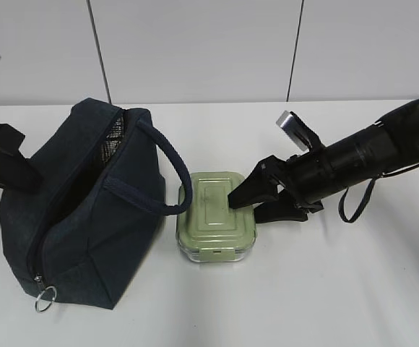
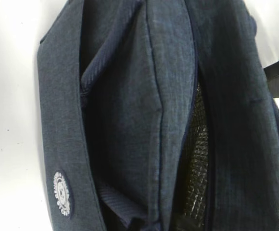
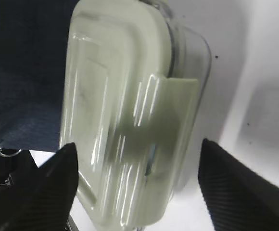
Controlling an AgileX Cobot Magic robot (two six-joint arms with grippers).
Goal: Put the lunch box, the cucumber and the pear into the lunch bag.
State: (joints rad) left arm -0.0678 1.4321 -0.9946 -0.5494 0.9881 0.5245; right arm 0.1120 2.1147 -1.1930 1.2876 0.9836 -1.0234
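The lunch box is the only thing in sight on the white table [image 1: 325,289] beside the open lunch bag [image 1: 83,184], so the robot should expect the pear to be hidden inside the bag.
The navy lunch bag [image 1: 79,202] stands at the left, its top unzipped and its silver lining [image 1: 112,141] showing. The lunch box [image 1: 217,213], with its sage-green lid, sits on the table just right of the bag. My right gripper [image 1: 244,207] is open, and its fingers straddle the box's right end without closing on it. The right wrist view shows the box [image 3: 120,96] between the spread jaws [image 3: 137,147]. My left arm [image 1: 3,163] is in front of the bag's left side, its fingers in view. The left wrist view is filled by the bag [image 2: 120,120]. The cucumber and the pear are out of view.
The bag's fabric handle [image 1: 170,163] loops over towards the lunch box. The metal zipper ring [image 1: 45,298] hangs at the bag's front corner. The white table [image 1: 339,289] runs to a white panelled wall at the back.
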